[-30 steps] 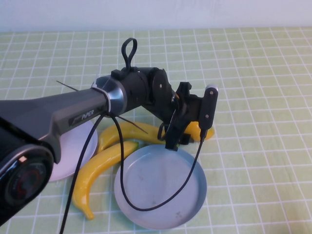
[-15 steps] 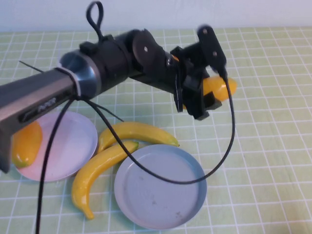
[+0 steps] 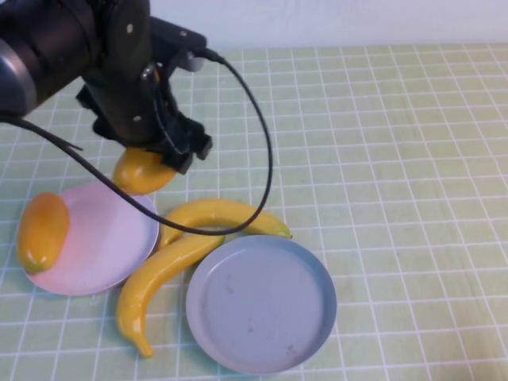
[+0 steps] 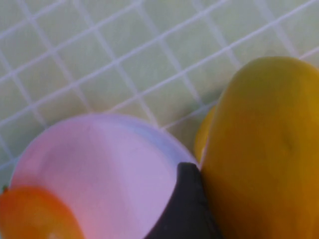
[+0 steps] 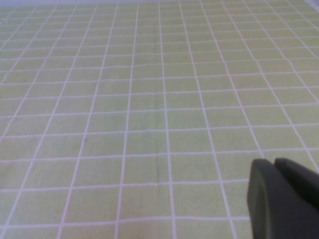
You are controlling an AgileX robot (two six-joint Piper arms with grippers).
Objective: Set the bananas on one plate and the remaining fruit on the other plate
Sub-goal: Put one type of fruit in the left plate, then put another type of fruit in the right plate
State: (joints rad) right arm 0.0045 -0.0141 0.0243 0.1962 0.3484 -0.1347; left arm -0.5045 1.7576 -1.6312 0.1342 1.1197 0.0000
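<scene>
I can see the pale pink plate lying open beside the other mango point(image 3: 43, 232), so I go on carrying the yellow-orange mango with my left gripper until it rests on that plate's open part point(image 3: 103, 244).
My left gripper point(image 3: 155, 163) is shut on a yellow-orange mango point(image 3: 141, 171), held just above the far right rim of the pale pink plate point(image 3: 107, 238). The mango fills the right side of the left wrist view point(image 4: 264, 149), with the pink plate point(image 4: 99, 164) to its left. The other mango point(image 3: 41, 230) lies on the pink plate's left side and shows in the wrist view point(image 4: 35, 216) too. Two bananas point(image 3: 218, 216) point(image 3: 155, 278) lie on the cloth between the pink plate and the empty grey-blue plate point(image 3: 262, 303). My right gripper point(image 5: 279, 199) is out of the high view, shut over bare cloth.
A green checked cloth point(image 3: 397, 159) covers the table. The left arm's black cable point(image 3: 266, 159) loops down over the far banana. A white wall runs along the back.
My left gripper has carried the mango from the middle right of the table leftward to just above the pink plate's rim. The bananas and plates have not moved.
</scene>
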